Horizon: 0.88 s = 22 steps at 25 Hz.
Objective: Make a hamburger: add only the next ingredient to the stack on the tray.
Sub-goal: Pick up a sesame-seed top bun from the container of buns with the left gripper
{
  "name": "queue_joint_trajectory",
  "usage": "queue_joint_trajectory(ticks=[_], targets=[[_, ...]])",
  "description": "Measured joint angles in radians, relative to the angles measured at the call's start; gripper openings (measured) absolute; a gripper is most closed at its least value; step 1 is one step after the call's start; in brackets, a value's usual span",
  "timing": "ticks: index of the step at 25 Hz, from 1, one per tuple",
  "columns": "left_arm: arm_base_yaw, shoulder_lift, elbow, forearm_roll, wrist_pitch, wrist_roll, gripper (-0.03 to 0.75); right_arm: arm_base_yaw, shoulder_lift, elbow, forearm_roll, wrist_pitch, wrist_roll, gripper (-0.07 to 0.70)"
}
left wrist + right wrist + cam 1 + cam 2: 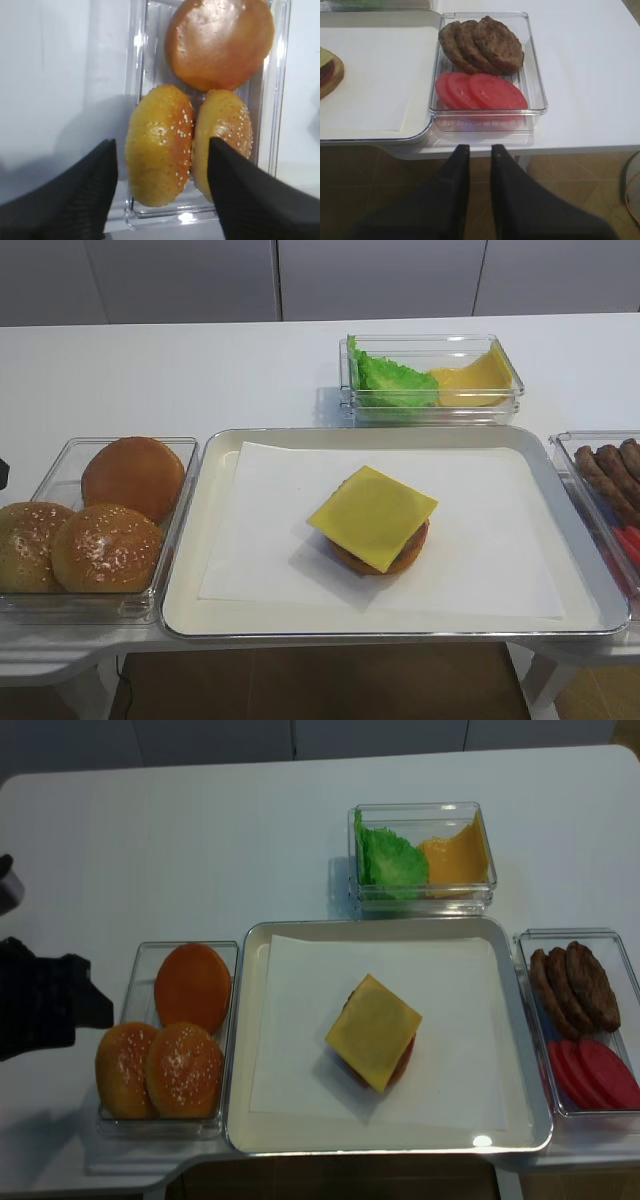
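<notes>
My gripper will carry the outer bun top to the stack, and the bun top will hang steeply on edge on the way, because it leans along the bin's side.
Two sesame-seeded bun tops lie side by side in a clear bin, in front of a smooth darker bun. From above the pair shows at front left. My left gripper is open, its black fingers spread wide on the near side of the buns and touching nothing; from above it hangs just left of the bin. The stack, topped by a square cheese slice, sits on the silver tray. My right gripper hangs off the table's front edge, jaws narrowly parted and empty.
A bin of lettuce and loose cheese slices stands behind the tray. A bin of patties and tomato slices sits right of the tray, just ahead of my right gripper. The table's front edge runs close to both bins.
</notes>
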<state>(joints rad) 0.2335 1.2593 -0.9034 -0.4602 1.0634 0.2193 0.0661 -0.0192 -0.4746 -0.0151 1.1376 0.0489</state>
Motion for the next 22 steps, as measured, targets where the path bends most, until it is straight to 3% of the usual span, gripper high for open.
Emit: queue_joint_trajectory(ticks=[5, 22], targets=[[0.006, 0.079, 0.000, -0.023, 0.040, 0.051, 0.425, 0.000, 0.000, 0.000, 0.000, 0.000, 0.000, 0.112], [0.006, 0.176, -0.006, -0.042, 0.092, 0.162, 0.424, 0.000, 0.000, 0.000, 0.000, 0.000, 0.000, 0.112]])
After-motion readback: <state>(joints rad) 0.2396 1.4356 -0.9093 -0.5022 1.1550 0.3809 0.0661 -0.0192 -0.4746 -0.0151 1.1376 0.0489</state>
